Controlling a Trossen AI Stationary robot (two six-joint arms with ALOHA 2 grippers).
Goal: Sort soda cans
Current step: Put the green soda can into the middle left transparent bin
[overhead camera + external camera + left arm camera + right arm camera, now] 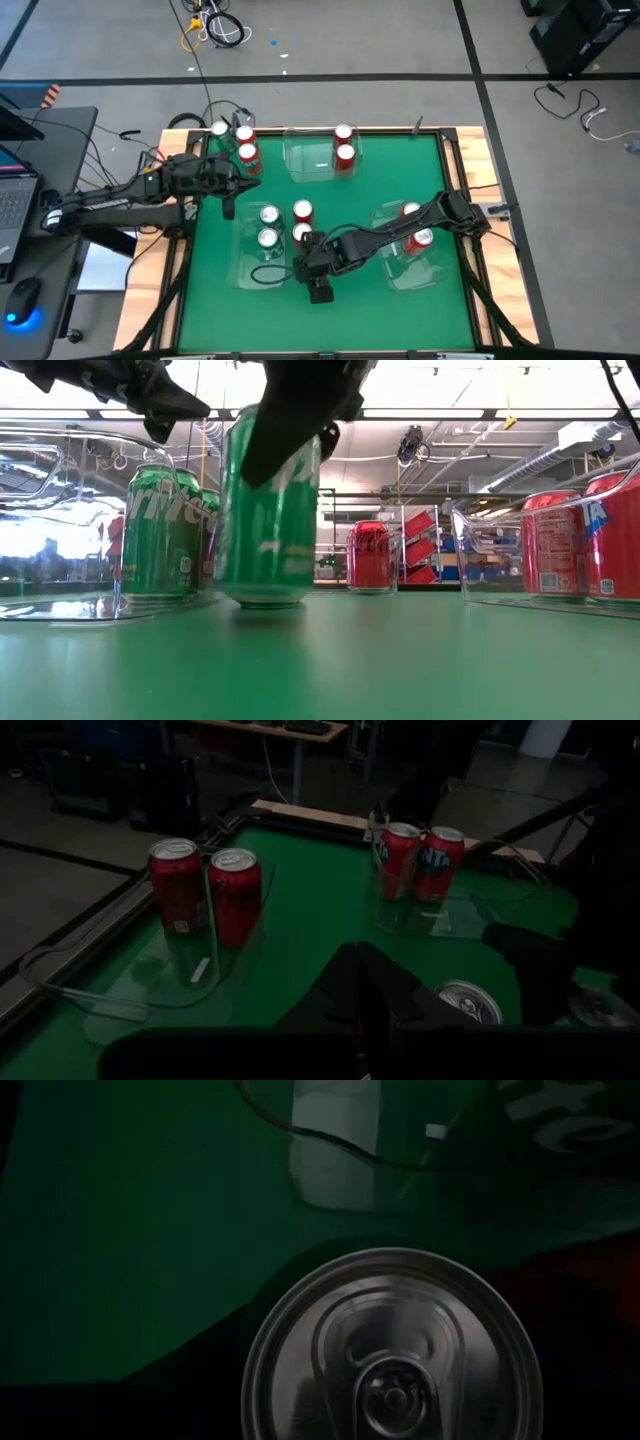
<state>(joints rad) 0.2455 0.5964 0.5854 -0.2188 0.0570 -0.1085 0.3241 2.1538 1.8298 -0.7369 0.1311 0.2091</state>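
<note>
My right gripper should set its green can (264,545) upright beside the green cans' tray (258,255) for my left gripper to take, because the tray is closer to my empty left gripper.
My right gripper (304,243) is shut on a green soda can (266,510) near the table's middle, beside a red can (303,210). Its silver top (390,1352) fills the right wrist view. Two green cans (268,226) stand in a clear tray (246,275) just left of it. Red cans stand at the table's far-left corner, in the far-middle tray (344,143) and in the right tray (415,225). My left gripper (228,203) is shut and empty, hovering between the far-left loose cans and the green cans' tray. My right gripper holds the green can by its upper part (300,450), coming from above and pointing down. One dark finger (290,420) lies against the can's near side. The can is held about upright with its base (262,600) just above the green table top.
The clear trays with upright cans ring the table's middle. Green mat lies bare along the near edge (330,320). A wooden frame (470,160) borders the table. Cables and a laptop (15,190) sit off the left side.
</note>
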